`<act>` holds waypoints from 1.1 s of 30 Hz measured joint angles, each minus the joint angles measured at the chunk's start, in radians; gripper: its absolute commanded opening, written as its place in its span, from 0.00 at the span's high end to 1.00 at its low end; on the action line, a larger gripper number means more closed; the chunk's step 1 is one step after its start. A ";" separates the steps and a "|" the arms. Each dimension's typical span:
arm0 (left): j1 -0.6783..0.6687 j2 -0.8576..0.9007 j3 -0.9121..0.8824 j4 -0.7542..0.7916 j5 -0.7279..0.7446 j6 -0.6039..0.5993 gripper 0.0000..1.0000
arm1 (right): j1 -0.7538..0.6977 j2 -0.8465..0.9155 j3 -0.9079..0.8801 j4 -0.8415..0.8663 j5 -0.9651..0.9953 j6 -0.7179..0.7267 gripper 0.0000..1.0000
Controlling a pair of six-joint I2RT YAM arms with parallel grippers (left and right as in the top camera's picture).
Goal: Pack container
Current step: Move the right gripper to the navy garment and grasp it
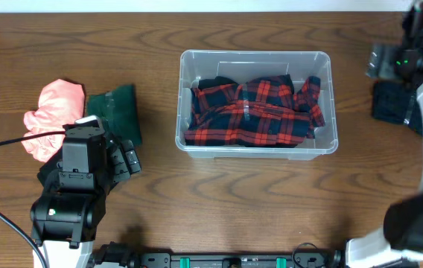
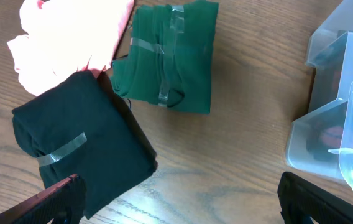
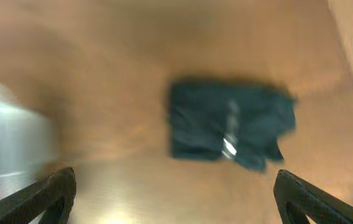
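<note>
My right gripper's open fingers have the dark folded cloth point(image 1: 392, 101) ahead of them, clear of the container, so I should continue to lower until they close around its middle point(image 3: 225, 122).
The clear plastic container point(image 1: 183, 97) stands mid-table with a red and black plaid cloth point(image 1: 252, 112) inside; its corner shows in the left wrist view point(image 2: 344, 130). My left gripper point(image 2: 179, 205) is open and empty above bare wood, just right of a black folded cloth point(image 2: 80, 149) bound with tape. A green folded cloth point(image 2: 167, 59) and a pink cloth point(image 2: 64, 37) lie beyond it. My right gripper point(image 3: 176, 199) is open and empty, hovering over the table near a dark folded cloth point(image 3: 229, 127), which also shows in the overhead view point(image 1: 392, 103). The right wrist view is blurred.
In the overhead view the pink cloth point(image 1: 51, 119) and green cloth point(image 1: 115, 112) lie left of the container, with my left arm point(image 1: 81, 171) in front of them. A blurred grey object point(image 3: 12, 143) sits at the left of the right wrist view.
</note>
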 measured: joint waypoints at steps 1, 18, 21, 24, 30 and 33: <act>0.000 0.000 0.000 0.000 0.000 0.000 0.02 | -0.051 0.061 -0.023 0.000 0.009 -0.011 0.01; 0.000 0.000 0.000 -0.004 -0.002 0.000 0.02 | -0.167 0.385 -0.052 0.169 0.029 -0.188 0.01; 0.000 0.000 0.000 -0.004 -0.002 0.000 0.02 | -0.167 0.431 -0.052 0.181 0.020 -0.198 0.01; 0.000 0.000 0.000 -0.005 -0.002 0.000 0.02 | -0.167 0.444 -0.042 0.182 0.008 -0.207 0.18; 0.000 0.000 0.000 -0.004 -0.002 0.000 0.02 | -0.161 0.467 -0.026 0.187 0.011 -0.206 0.99; 0.000 0.000 0.000 -0.004 -0.002 0.000 0.02 | -0.162 0.463 -0.023 0.175 0.014 -0.190 0.99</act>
